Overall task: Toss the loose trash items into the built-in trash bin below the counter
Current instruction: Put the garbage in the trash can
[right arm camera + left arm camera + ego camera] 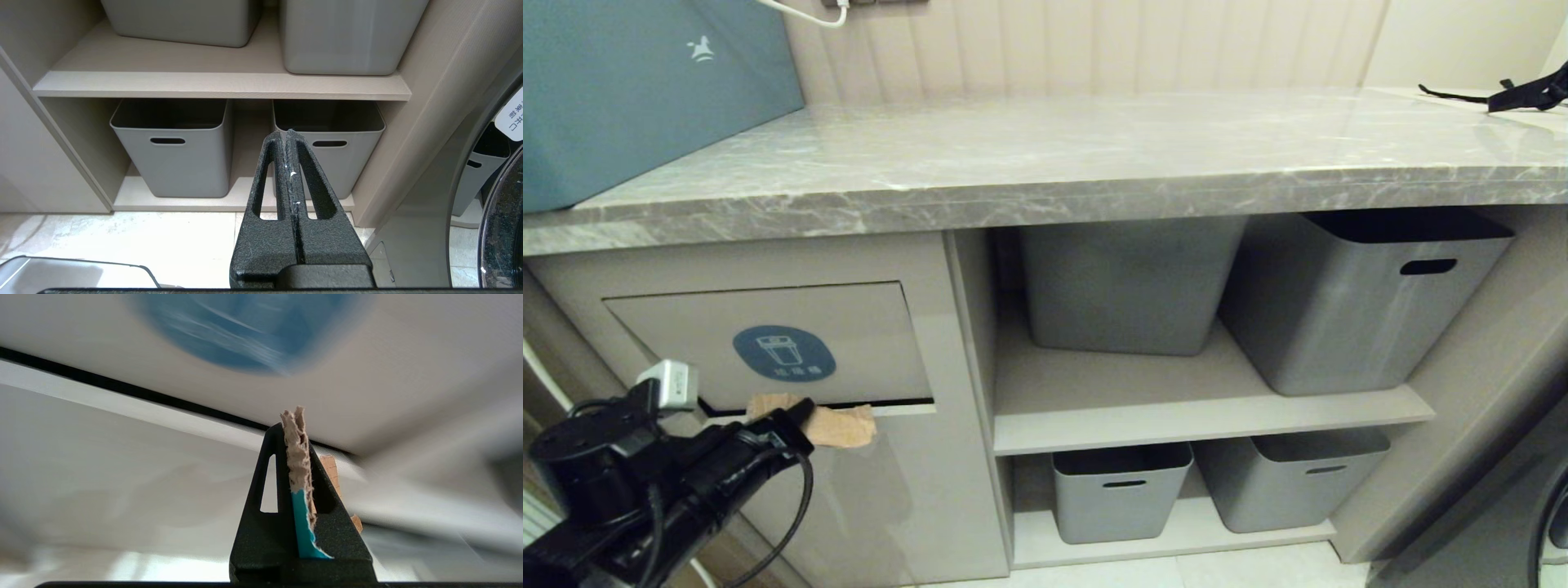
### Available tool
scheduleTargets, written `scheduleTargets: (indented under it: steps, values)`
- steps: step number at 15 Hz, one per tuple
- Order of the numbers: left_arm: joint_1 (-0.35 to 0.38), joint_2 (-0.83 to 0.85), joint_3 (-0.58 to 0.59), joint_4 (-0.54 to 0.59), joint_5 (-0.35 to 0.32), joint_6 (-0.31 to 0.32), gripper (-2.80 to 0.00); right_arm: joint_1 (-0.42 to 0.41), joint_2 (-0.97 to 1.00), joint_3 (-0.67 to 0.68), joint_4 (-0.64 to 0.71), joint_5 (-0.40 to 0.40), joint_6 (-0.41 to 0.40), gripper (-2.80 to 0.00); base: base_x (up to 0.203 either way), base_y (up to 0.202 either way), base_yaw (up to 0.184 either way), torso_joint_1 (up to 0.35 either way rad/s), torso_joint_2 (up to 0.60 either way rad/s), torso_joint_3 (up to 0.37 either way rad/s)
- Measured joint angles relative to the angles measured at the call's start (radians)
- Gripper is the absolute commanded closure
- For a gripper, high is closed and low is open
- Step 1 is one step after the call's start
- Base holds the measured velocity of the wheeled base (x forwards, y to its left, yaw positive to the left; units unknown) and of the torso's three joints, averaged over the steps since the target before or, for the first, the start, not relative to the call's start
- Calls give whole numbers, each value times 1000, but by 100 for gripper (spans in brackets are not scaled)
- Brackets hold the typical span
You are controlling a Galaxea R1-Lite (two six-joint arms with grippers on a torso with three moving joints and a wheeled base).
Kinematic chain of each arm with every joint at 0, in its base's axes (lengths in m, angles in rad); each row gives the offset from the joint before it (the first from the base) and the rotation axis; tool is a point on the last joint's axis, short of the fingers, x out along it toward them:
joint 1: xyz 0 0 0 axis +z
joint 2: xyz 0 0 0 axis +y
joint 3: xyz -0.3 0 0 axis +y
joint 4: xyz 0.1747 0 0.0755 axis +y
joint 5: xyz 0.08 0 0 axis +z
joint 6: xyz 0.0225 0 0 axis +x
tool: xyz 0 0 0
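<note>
The trash bin's flap leaves only a thin dark gap [900, 403] ahead of the cardboard scrap, so next my left gripper pushes the flap's lower part [789, 388] inward and then lets go of the scrap inside.
My left gripper [796, 423] is shut on a torn brown cardboard scrap [840, 425], one of the loose trash items. It holds the scrap against the lower edge of the built-in trash bin's flap [866, 327], just below the blue oval sticker [784, 353]. In the left wrist view the scrap [298, 457] stands edge-on between the black fingers [269, 486], showing a turquoise face low down. The flap's dark bottom gap [122, 390] runs close ahead. The grey marble counter [1045, 163] spans above. My right gripper [289, 134] is shut and empty, low in front of the open shelves.
Grey storage bins [1127, 286] [1356, 302] [1123, 490] [1290, 482] fill the shelves right of the bin cabinet. A large teal box [645, 90] stands on the counter's left end and a black strap [1519, 96] lies at the far right. A washing machine door [502, 228] is at the right.
</note>
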Motion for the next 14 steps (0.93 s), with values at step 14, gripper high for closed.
scheduleTargets:
  steps: [14]
  values:
    - [14,-120,91,22,-541,-162,0,0,0,0,0,0,1,0,0,0,0,0,0,0]
